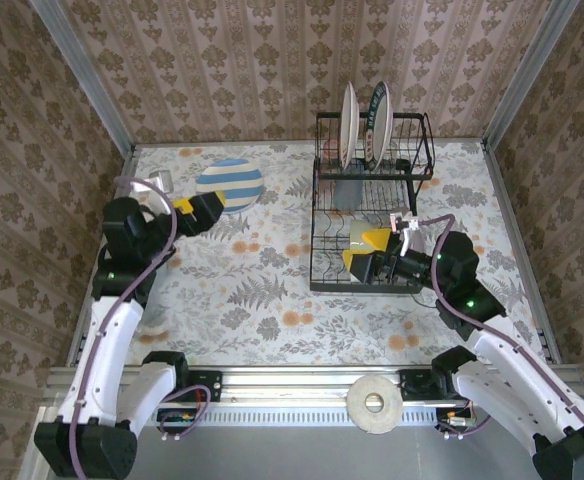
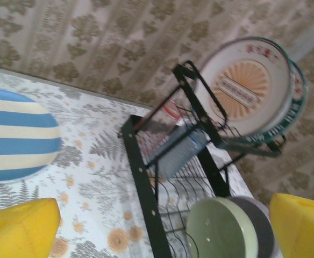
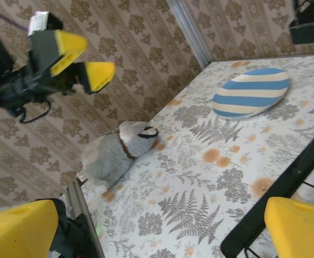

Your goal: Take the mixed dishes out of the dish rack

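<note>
There is a gap (image 1: 363, 132) between the white plate and the upright green-rimmed plate. My right gripper should keep going toward the green-rimmed plate (image 1: 377, 128) and close on its rim.
The black wire dish rack (image 1: 372, 205) stands at the back right of the table. Two plates stand upright on its upper shelf, a white one (image 1: 349, 122) with an orange centre (image 2: 245, 88) and a green-rimmed one. In the lower tier a cream-green bowl (image 2: 219, 228) leans against a lilac bowl (image 2: 260, 223). A pinkish glass (image 2: 166, 114) stands further back in the rack. A blue-striped plate (image 1: 230, 185) lies flat on the table. My left gripper (image 1: 207, 212) hovers open just beside that plate, holding nothing. My right gripper (image 1: 354, 250) is open over the rack's lower tier.
A grey and white plush toy (image 3: 118, 151) lies at the table's far left edge. Patterned walls close in the table on three sides. A roll of tape (image 1: 374, 403) sits on the front rail between the arm bases. The rack's black frame (image 3: 286, 183) runs close by my right fingers.
</note>
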